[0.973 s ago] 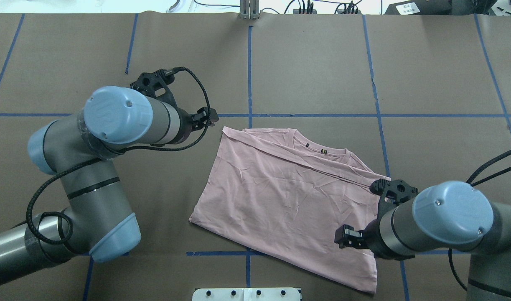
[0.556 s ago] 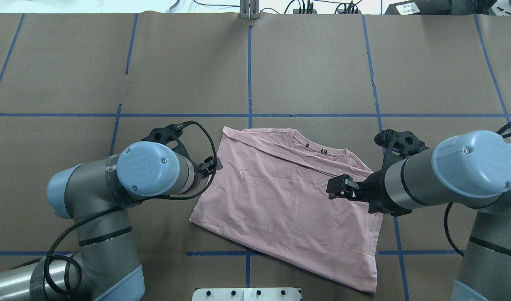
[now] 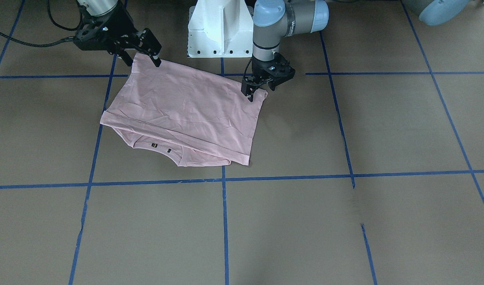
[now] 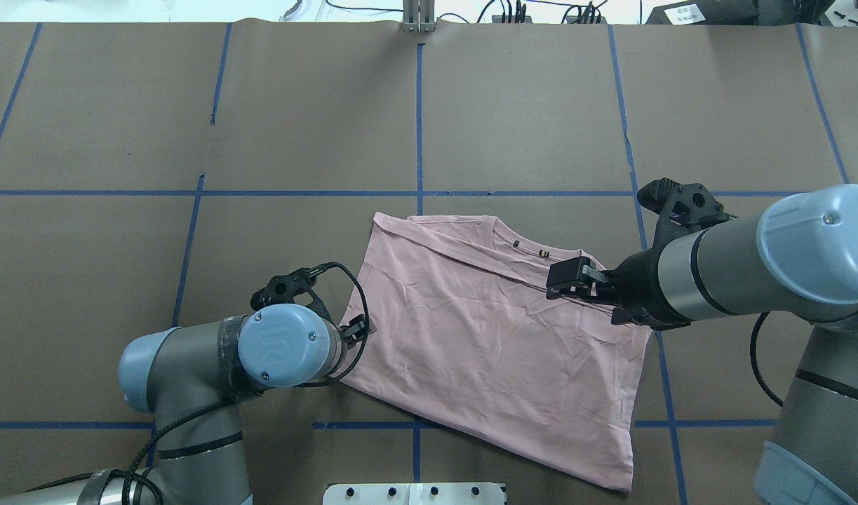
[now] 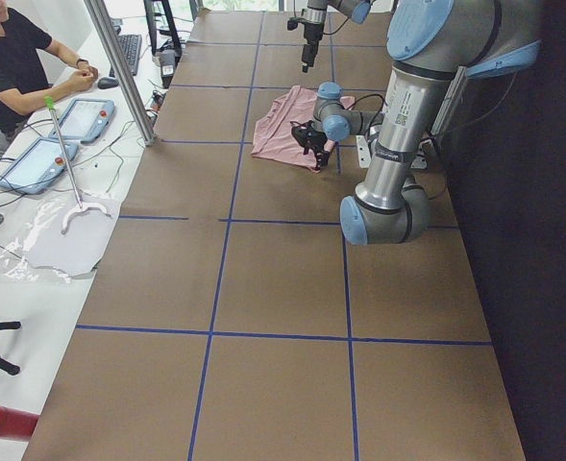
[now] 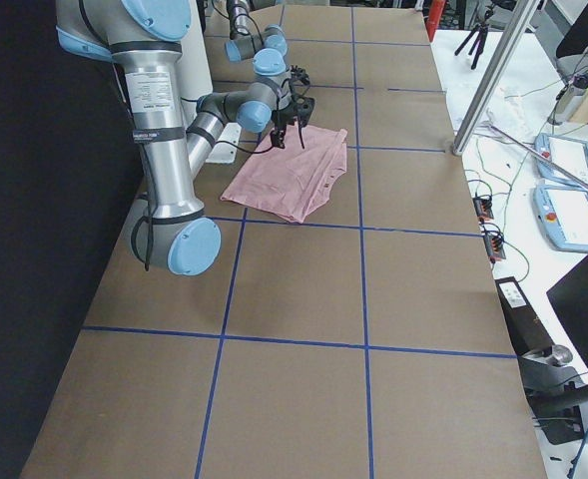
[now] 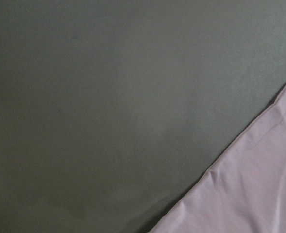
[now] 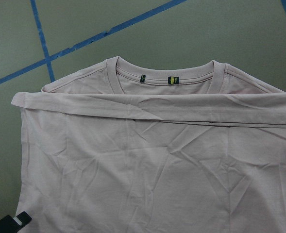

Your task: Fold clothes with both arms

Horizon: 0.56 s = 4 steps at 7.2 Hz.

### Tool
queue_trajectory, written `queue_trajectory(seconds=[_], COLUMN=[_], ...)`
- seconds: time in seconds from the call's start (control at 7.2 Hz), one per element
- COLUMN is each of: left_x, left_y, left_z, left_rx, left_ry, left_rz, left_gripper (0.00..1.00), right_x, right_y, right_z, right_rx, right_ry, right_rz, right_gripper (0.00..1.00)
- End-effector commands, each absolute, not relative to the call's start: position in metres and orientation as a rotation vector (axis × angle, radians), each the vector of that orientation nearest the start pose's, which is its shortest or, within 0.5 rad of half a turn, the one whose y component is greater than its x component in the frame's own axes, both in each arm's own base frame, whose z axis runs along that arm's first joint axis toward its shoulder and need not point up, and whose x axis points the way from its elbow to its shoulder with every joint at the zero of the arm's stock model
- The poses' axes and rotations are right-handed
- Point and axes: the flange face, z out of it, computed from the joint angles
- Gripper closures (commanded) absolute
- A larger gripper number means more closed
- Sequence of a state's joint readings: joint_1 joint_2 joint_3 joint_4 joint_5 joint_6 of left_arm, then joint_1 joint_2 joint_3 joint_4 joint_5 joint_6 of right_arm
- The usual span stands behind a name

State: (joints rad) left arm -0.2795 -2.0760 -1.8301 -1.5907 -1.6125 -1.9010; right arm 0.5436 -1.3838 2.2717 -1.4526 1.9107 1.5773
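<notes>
I am going to pull the corner of the pale pink T-shirt (image 3: 190,111), and it will drag along whole and stay folded, because its layers lie flat on each other, with only the collar (image 3: 158,145) and shoulders sticking out.
The clothes are one pale pink T-shirt (image 4: 485,337) lying folded on the table, plain back up, with the collar (image 8: 167,77) at its far edge. In the front view my left gripper (image 3: 261,92) stands open and low at the shirt's (image 3: 186,111) far right corner, one finger touching the cloth edge. The left arm (image 4: 288,347) hides that corner from overhead. My right gripper (image 3: 143,62) hangs open above the shirt's right side, holding nothing. The right arm (image 4: 709,273) reaches in over that edge. The left wrist view shows only the table and the shirt's edge (image 7: 249,194).
Brown paper with a grid of blue tape lines (image 4: 418,126) covers the table. The white pedestal base (image 3: 220,31) stands just behind the shirt's near edge. At a side bench in the exterior left view sits a person (image 5: 18,58) with tablets, behind a metal post (image 5: 119,67).
My left arm swung from beyond the shirt's far left corner back to its near left corner. My right arm moved from the near right hem farther out along the right edge. The shirt stayed put.
</notes>
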Motion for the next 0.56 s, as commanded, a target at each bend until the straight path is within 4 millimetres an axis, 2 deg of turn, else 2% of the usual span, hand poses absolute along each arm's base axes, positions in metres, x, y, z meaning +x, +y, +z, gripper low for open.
queue_trajectory(seconds=[0.0,0.14,0.28,0.42], left_x=[0.5801,0.5807,0.5799,0.5775], left_y=[-0.2877,-0.2878,-0.2886,-0.2881], left_z=[0.2711,0.2708,0.2702,0.2663], left_rx=[-0.069,-0.070,-0.069,-0.077], left_ry=[0.774,0.774,0.775,0.785], left_rz=[-0.553,-0.555,-0.556,-0.576], left_gripper=[0.04,0.09,0.18,0.44], right_x=[-0.3390,-0.3385,-0.3381,-0.3381], right_y=[-0.3254,-0.3251,-0.3248,-0.3248], right_z=[0.2406,0.2400,0.2395,0.2395], right_rx=[-0.032,-0.032,-0.032,-0.032], right_ry=[-1.052,-1.053,-1.055,-1.055], right_rz=[0.332,0.333,0.333,0.333], right_gripper=[0.00,0.00,0.00,0.00])
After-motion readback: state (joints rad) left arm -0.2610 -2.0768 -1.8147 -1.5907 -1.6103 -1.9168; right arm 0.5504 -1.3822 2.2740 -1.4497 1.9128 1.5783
